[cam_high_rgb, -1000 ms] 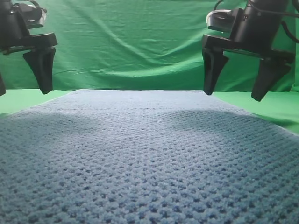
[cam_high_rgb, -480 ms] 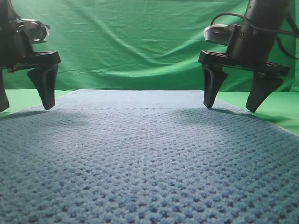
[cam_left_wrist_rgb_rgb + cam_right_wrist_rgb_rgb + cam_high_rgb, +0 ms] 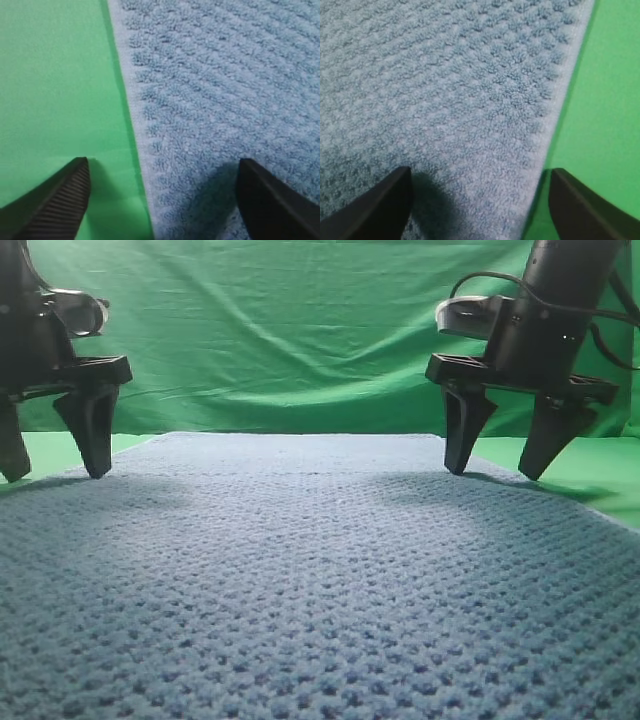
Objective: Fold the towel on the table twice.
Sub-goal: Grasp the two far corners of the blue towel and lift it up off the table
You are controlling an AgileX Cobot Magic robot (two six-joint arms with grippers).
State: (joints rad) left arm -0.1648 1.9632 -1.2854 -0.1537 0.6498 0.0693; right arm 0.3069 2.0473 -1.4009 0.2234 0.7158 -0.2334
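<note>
The towel will bend into a plump, round edge and stay doubled when the robot folds it, because the deep waffle weave looks thick.
The blue-grey waffle towel lies flat on the green table and fills most of the exterior view. My left gripper is open, low over the towel's far left edge. In the left wrist view its fingers straddle that edge: one finger over the table, the other over the towel. My right gripper is open, low over the far right edge. In the right wrist view one finger is over the towel, the other over the table.
A wrinkled green backdrop cloth hangs behind the table. Narrow strips of bare table show beside the towel at far left and far right.
Both grippers have come down, open, over the towel's side edges.
</note>
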